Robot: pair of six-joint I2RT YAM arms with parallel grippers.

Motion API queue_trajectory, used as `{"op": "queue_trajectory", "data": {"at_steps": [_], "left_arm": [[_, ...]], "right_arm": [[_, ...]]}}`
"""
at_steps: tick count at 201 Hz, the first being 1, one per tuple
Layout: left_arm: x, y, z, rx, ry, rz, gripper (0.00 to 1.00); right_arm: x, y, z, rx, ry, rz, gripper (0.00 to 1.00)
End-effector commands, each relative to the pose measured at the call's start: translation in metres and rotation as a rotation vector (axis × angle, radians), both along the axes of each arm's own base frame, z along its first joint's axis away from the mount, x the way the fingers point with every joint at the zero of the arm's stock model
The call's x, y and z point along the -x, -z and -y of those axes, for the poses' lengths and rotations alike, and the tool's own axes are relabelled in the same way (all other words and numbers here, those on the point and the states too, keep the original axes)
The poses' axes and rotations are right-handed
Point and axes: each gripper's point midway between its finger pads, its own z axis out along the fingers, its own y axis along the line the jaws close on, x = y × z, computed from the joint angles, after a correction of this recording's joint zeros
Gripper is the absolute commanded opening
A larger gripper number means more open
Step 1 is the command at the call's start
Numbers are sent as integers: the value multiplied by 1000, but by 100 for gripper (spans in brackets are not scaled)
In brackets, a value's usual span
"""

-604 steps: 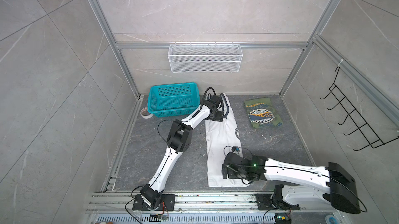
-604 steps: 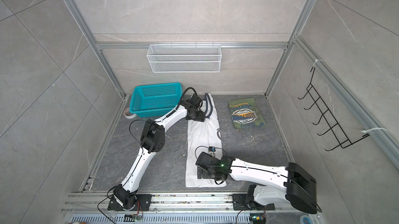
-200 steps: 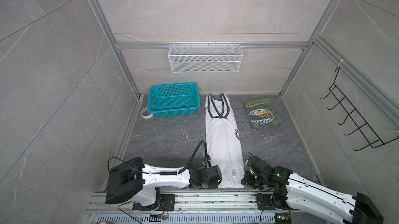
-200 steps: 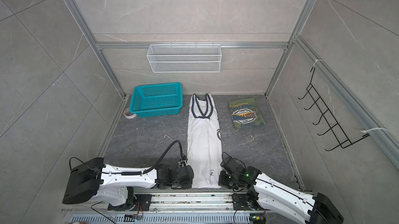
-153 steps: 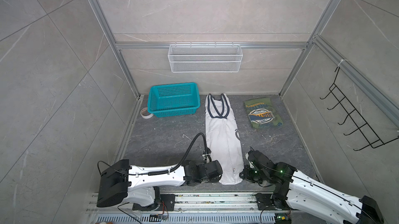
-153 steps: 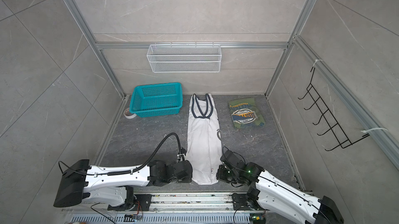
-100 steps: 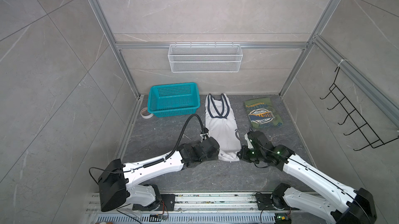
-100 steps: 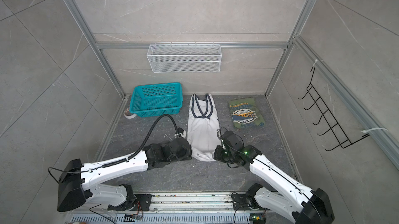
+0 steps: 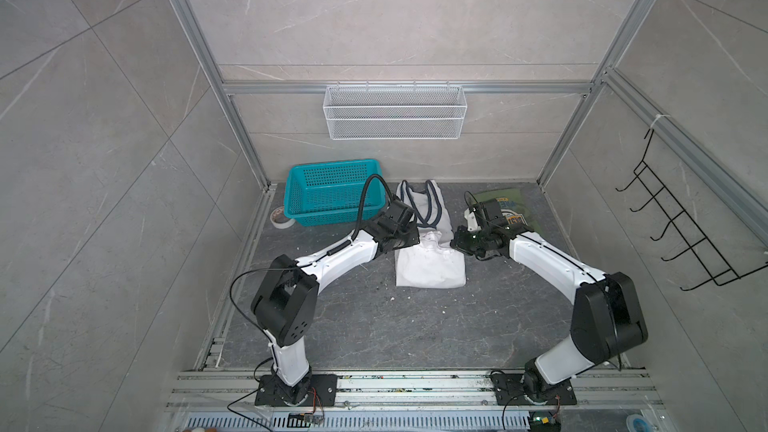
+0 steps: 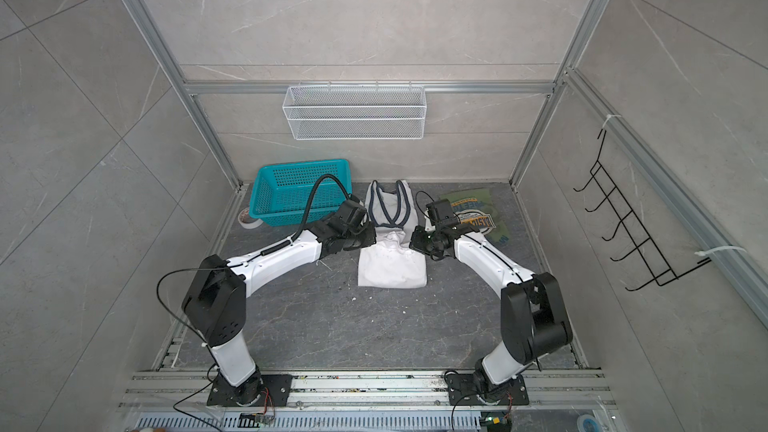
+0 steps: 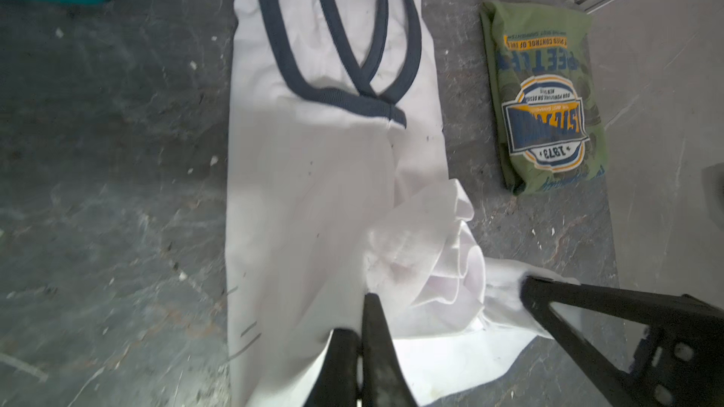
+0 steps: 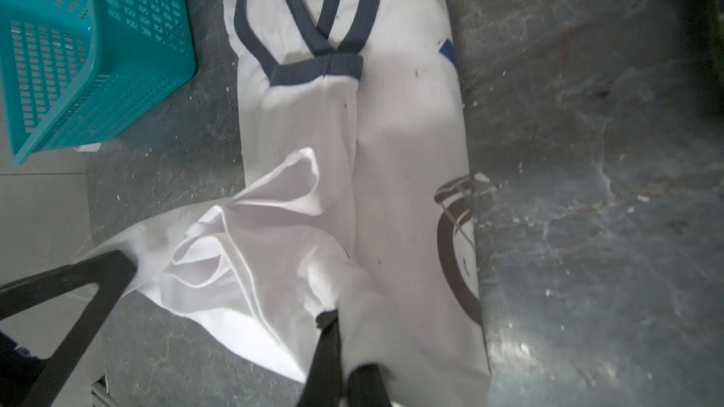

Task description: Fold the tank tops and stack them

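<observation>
The hem (image 9: pixel 430 237) hangs level across the white tank top and is short of the navy straps (image 9: pixel 429 222). My left gripper keeps moving the hem forward until it meets the straps.
The white tank top (image 9: pixel 430 267) (image 10: pixel 392 267) with navy trim lies lengthwise on the dark floor, its near half doubled back over itself. My left gripper (image 9: pixel 409 238) (image 11: pixel 370 299) is shut on one hem corner. My right gripper (image 9: pixel 455 242) (image 12: pixel 327 315) is shut on the other corner, and the hem sags bunched between them above the shirt's middle (image 11: pixel 313 174). The navy straps (image 12: pixel 325 5) lie flat beyond. The olive green tank top (image 10: pixel 478 209) (image 11: pixel 544 111) rests folded, graphic up, at the back right, partly behind my right arm.
A teal basket (image 9: pixel 332 193) (image 12: pixel 78 52) stands at the back left beside the white shirt's straps. A tape roll (image 9: pixel 282 217) lies left of it. A white wire basket (image 9: pixel 395 118) hangs on the back wall and a black hook rack (image 9: pixel 685 234) on the right wall.
Both grippers have carried the white tank top's hem from the front edge towards the back, folding the near half over. Both arms now reach far in.
</observation>
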Motion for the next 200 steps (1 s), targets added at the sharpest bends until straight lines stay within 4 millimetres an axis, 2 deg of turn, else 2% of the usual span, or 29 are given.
{"op": "queue_trajectory", "data": {"at_steps": [1, 45, 85, 107, 118, 140, 149, 163, 178, 200], "left_arm": [[-24, -8, 4, 29, 24, 29, 2], [-54, 5, -8, 37, -31, 20, 3], [-75, 16, -4, 42, -14, 17, 5], [-81, 30, -5, 20, -22, -15, 10], [-85, 36, -8, 13, -37, -23, 15], [-93, 48, -10, -11, -43, -60, 34], [-96, 49, -12, -35, -45, -83, 37], [-99, 41, -17, -66, -50, -77, 46], [-98, 22, -20, -82, -35, -44, 60], [-85, -4, -30, -100, -26, -11, 73]], "right_arm": [[-28, -7, -3, -4, -23, 55, 2], [-59, 2, -5, -17, -18, 52, 4], [-78, 13, -7, -13, -9, 35, 6], [-85, 20, -9, -12, -10, 24, 16], [-89, 25, -8, -5, -5, 12, 22], [-96, 32, 1, 30, 28, -8, 49], [-99, 31, 4, 42, 39, -4, 57], [-101, 23, 7, 58, 34, 6, 65], [-97, 11, 11, 83, 24, 28, 71], [-77, 0, 20, 105, 23, 44, 75]]}}
